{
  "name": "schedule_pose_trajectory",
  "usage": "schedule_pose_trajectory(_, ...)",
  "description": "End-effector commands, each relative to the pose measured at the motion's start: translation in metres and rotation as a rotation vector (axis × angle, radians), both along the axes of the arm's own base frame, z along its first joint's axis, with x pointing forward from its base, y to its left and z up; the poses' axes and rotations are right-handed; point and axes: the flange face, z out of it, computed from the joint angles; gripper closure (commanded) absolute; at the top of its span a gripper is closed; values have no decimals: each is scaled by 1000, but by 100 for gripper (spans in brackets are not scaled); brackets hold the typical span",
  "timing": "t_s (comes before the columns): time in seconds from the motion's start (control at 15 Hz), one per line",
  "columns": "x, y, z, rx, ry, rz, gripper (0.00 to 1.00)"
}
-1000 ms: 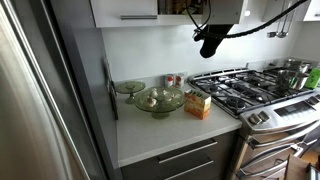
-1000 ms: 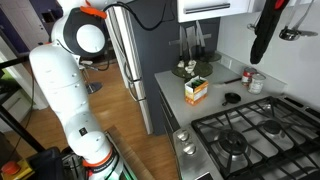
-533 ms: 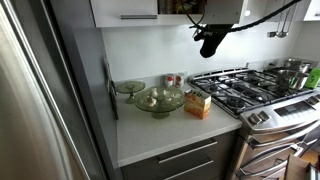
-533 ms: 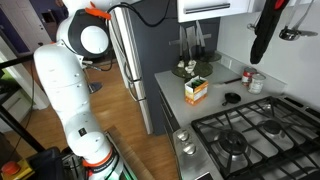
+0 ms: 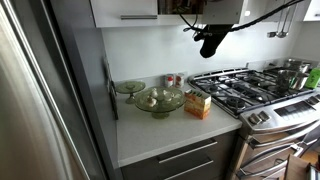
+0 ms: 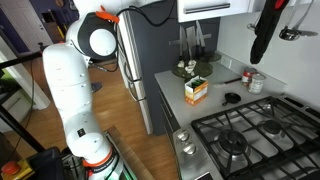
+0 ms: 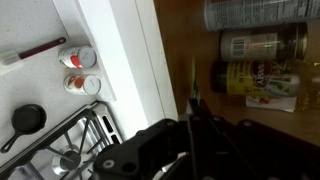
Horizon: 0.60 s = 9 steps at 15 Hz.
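Observation:
My gripper should lower the thin green packet, now over clear shelf beside the yellow-labelled can, down to the wooden board [image 7: 179, 62] before it lets it go there.
In the wrist view my gripper [image 7: 190, 112] is shut, its two dark fingers pressed together with a thin item held between them. It points into an open wooden upper cabinet [image 7: 175, 40]. On the shelf just ahead stand a yellow-labelled bottle [image 7: 255, 78], a dark jar [image 7: 262, 42] and a grey tin [image 7: 255, 12]. The fingertips are close to the yellow-labelled bottle but apart from it. In an exterior view the dark end of the arm [image 5: 193, 18] shows up at the cabinet, above the counter.
Below are the white counter [image 5: 150, 130], two red-labelled tins [image 7: 80, 70], a small black pan [image 7: 28, 118], a glass bowl [image 5: 158, 99], an orange box [image 5: 198, 104] and the gas stove [image 5: 250, 88]. A black object [image 5: 210, 42] hangs under the cabinet. The fridge [image 5: 40, 90] stands alongside.
The arm's white shoulder has swung slightly sideways in an exterior view, and its dark end at the cabinet has shifted a little. The gripper stays shut.

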Motion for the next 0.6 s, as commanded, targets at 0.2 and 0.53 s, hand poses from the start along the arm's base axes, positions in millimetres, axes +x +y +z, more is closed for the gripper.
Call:
schedule_pose_trajectory(0.2, 18, -16, -12, 96, -54, 20, 100)
schedule_pose_trajectory(0.53, 26, -17, -19, 119, -64, 31, 100)
